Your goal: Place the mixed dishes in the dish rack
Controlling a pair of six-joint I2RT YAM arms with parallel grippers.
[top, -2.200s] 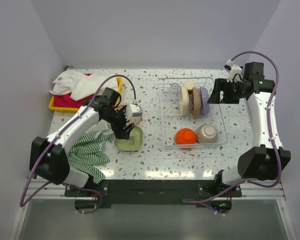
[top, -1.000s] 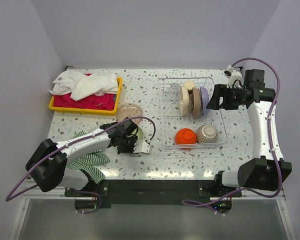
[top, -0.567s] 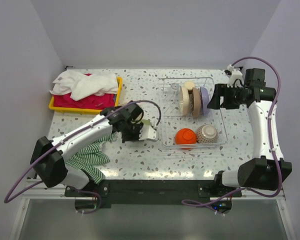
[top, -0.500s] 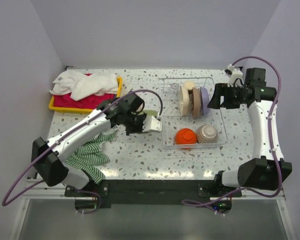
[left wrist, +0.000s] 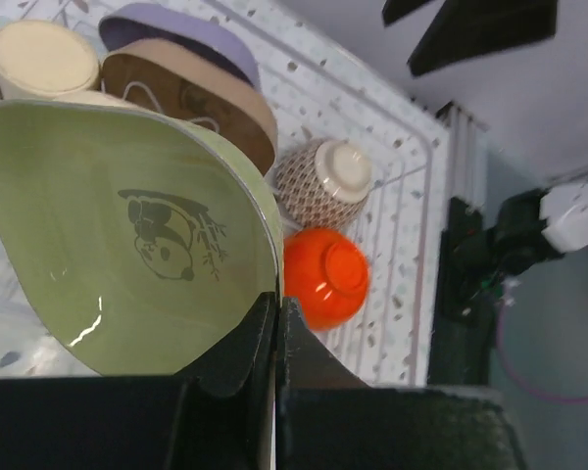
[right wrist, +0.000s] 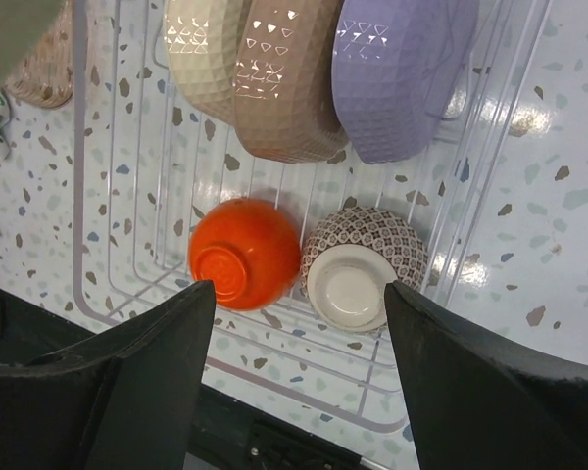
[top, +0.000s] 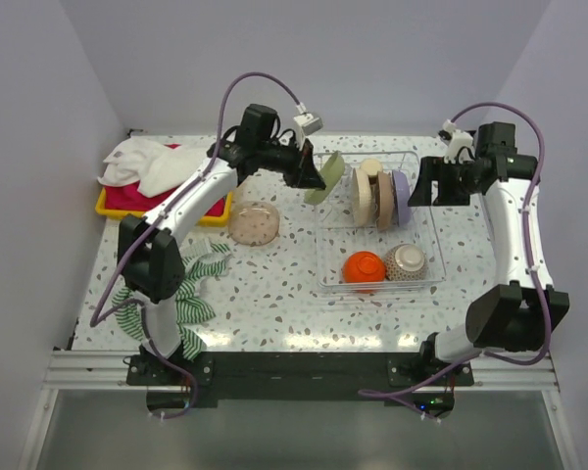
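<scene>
The pale green plate (top: 326, 180) is at a slant over the dish rack's rim, so the robot's left gripper should turn it parallel to the cream plate (top: 361, 199) before letting it down.
My left gripper (top: 312, 172) is shut on the rim of a pale green plate (top: 325, 178) with a panda drawing (left wrist: 127, 245). It holds the plate on edge in the air at the far left side of the dish rack (top: 322, 240). In the rack stand a cream plate (right wrist: 206, 49), a tan plate (right wrist: 284, 78) and a lilac plate (right wrist: 402, 69), with an orange bowl (right wrist: 243, 253) and a speckled bowl (right wrist: 363, 264) upside down in front. A beige cup (top: 371, 168) and a small glass (top: 343, 169) sit at its back. My right gripper (top: 426, 183) hangs open and empty above the rack's right side.
A pinkish-tan dish (top: 254, 222) lies on the table left of the rack. The yellow tray of towels (top: 167, 181) sits at the far left. A green striped cloth (top: 181, 289) lies at the near left by the left arm's base.
My left gripper closed on the green plate near the cloth, lifted it and carried it far and right to the rack's left side. The right arm barely moved.
</scene>
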